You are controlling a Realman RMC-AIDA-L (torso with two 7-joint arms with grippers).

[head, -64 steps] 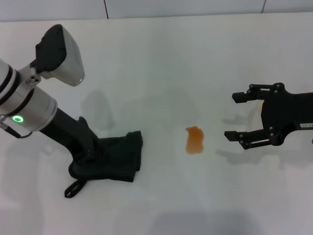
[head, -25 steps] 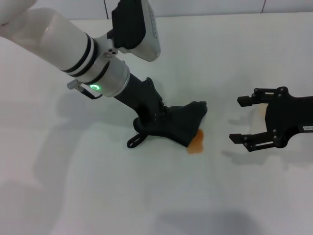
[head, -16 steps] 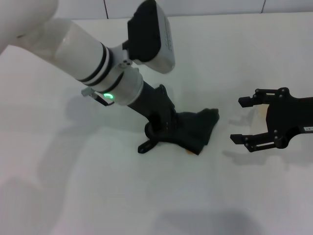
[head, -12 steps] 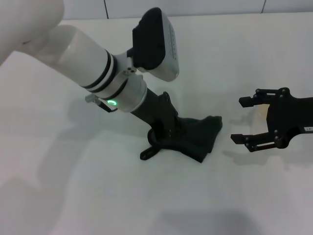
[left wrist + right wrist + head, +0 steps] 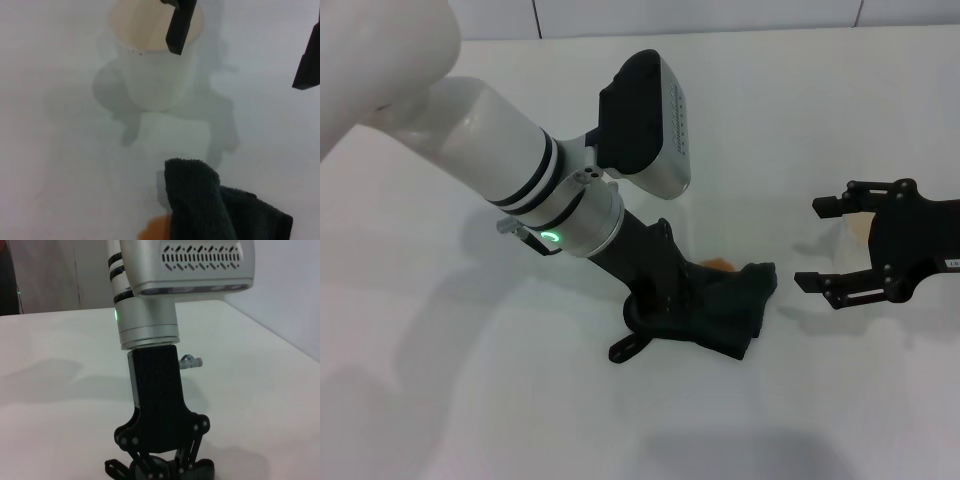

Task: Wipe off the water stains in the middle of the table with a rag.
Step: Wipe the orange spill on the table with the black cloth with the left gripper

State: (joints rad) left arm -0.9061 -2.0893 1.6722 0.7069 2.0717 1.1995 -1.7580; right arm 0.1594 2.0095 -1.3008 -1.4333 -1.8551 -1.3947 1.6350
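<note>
An orange sliver of the water stains lies uncovered past the dark rag's far edge (image 5: 728, 272), so the robot's left gripper should push the rag back over that sliver (image 5: 718, 264).
My left gripper (image 5: 670, 316) is shut on the dark rag (image 5: 730, 312) and presses it flat on the white table (image 5: 850, 400) near the middle. A thin orange sliver of the water stains (image 5: 720, 265) peeks out at the rag's far edge; the rest lies under the cloth. In the left wrist view the rag (image 5: 210, 210) covers part of the orange blotch (image 5: 156, 229). The right gripper (image 5: 810, 244) hovers open to the right of the rag, apart from it. The right wrist view shows the left gripper (image 5: 160, 465) from the side, low on the table.
A white paper cup (image 5: 155, 65) stands beneath the right gripper, and its rim (image 5: 860, 226) is partly hidden behind the gripper in the head view. The rag's loop tab (image 5: 625, 350) trails on the table toward the near side.
The left arm dragged the rag from the left across the orange blotch, then slightly toward the near side, so a sliver of orange shows again behind it. The right gripper stayed put.
</note>
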